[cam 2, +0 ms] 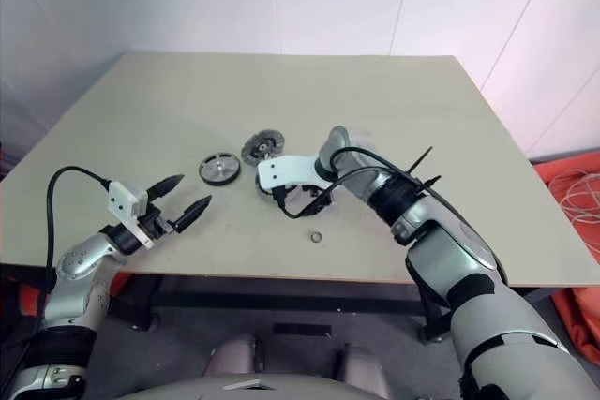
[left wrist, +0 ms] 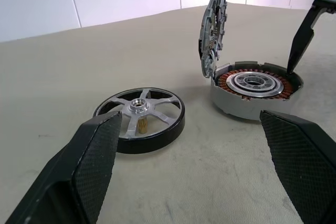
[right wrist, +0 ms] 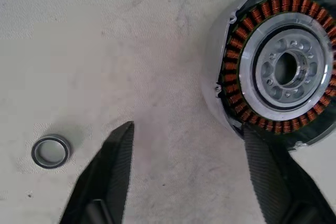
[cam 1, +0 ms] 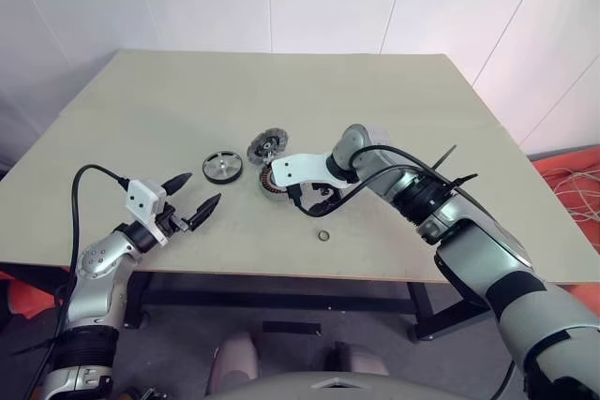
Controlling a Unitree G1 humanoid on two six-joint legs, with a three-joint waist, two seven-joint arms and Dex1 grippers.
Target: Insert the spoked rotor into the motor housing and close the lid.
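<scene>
I expect the small metal ring (right wrist: 51, 151) to settle inside when I push it down, because it almost matches the open hole in the silver centre (right wrist: 286, 68).
The spoked rotor (cam 1: 222, 167), a black-rimmed wheel with silver spokes and a pale hub (left wrist: 140, 116), lies flat on the table. To its right sits the motor housing (left wrist: 252, 85), its copper windings ringing a silver centre (right wrist: 283, 69). The lid (cam 1: 267, 146), a grey round part with dark gaps, stands up on edge at the housing's far rim (left wrist: 212, 30). My right gripper (cam 1: 311, 201) points down beside the housing, open, one finger at the housing's near rim and bare table between the fingers (right wrist: 187, 129). My left gripper (cam 1: 202, 188) hovers open, aimed toward the rotor and housing (left wrist: 190, 119).
A small loose metal ring (cam 1: 322, 234) lies on the table near the front edge, close to the right gripper (right wrist: 51, 151). The beige table (cam 1: 394, 110) stretches away behind the parts. Orange material and cables (cam 1: 572, 180) lie on the floor to the right.
</scene>
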